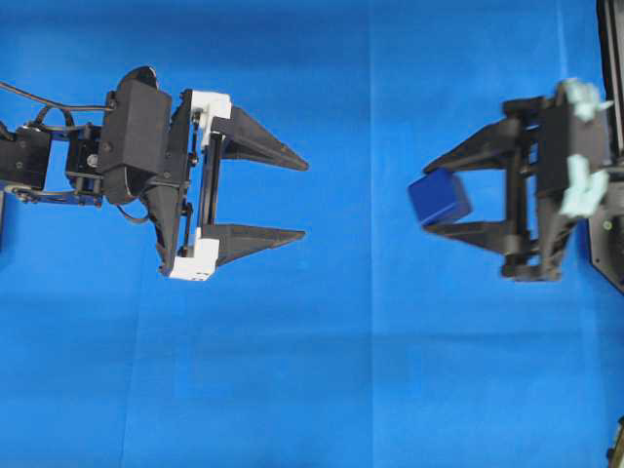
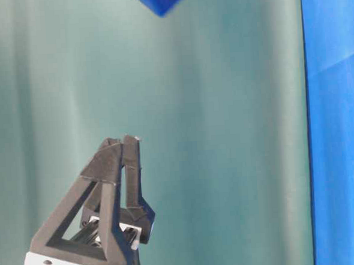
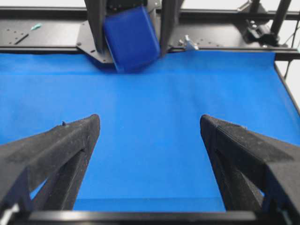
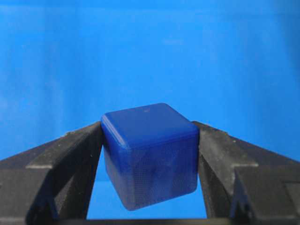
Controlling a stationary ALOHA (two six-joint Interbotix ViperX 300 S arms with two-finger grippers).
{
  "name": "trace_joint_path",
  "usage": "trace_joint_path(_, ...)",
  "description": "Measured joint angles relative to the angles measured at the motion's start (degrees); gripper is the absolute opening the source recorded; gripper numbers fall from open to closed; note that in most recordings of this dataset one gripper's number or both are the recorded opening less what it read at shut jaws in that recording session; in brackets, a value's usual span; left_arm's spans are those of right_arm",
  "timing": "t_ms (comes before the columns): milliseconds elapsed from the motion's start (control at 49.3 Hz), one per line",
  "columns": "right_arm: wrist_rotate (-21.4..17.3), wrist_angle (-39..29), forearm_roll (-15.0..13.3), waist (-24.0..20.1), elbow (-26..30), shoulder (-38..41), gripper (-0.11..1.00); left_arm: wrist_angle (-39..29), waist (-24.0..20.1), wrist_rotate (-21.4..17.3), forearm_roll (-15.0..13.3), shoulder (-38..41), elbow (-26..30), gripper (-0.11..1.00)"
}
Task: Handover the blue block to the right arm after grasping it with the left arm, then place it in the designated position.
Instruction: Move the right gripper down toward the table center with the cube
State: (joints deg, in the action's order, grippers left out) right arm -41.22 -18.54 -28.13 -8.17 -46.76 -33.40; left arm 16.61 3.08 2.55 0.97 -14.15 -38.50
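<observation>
The robot's right gripper has the blue block point(image 1: 439, 197) between its fingers and the middle of the blue cloth point(image 1: 323, 249) is clear, so it should keep going there and let go at the cloth.
The blue block point(image 1: 440, 197) is a small dark-blue cube, pinched between the fingertips of my right gripper point(image 1: 426, 198) above the blue cloth. Up close in the right wrist view, the block point(image 4: 150, 154) sits tilted with both black fingers pressed against its sides, my right gripper point(image 4: 150, 140) shut on it. My left gripper point(image 1: 304, 199), with white brackets, stands wide open well to the left, its tips pointing at the block across a gap. Through the left wrist view the block point(image 3: 132, 38) hangs far ahead, and nothing lies between my left gripper's point(image 3: 150, 122) fingers. One corner of the block point(image 2: 160, 0) shows at the top of the table-level view.
The blue cloth point(image 1: 322, 370) covers the table. A black frame point(image 3: 42, 35) runs along its far edge behind the right arm. A dark base point(image 1: 609, 234) stands at the right edge. In the table-level view a green backdrop point(image 2: 225, 135) fills most of the picture.
</observation>
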Motion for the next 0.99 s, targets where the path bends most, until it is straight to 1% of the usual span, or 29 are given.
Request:
trace_joint_path(264,0.0,13.27,-0.18,4.66,-0.53,12.92,0.52,0.09,0.0,0.0,0.09,-0.09,0.0,0.92)
trace_joint_path(446,0.0,20.83,-0.18,6.86,0.0,22.32,0.52,0.0,0.0,-0.09,0.09,-0.09,0.0,0.92)
trace_joint_path(548,-0.09,24.61,-0.18,7.29,0.97,26.98,0.52,0.09,0.0,0.0,0.09,-0.09,0.0,0.92)
trace_joint_path(731,0.0,29.18,-0.09,7.38,3.52,33.93,0.52,0.09,0.0,-0.09,0.0,-0.09,0.0,0.92)
trace_joint_path(994,0.09,32.87,0.0,7.65,6.42,40.43,0.52,0.0,0.0,0.0,0.0,-0.09,0.0,0.92)
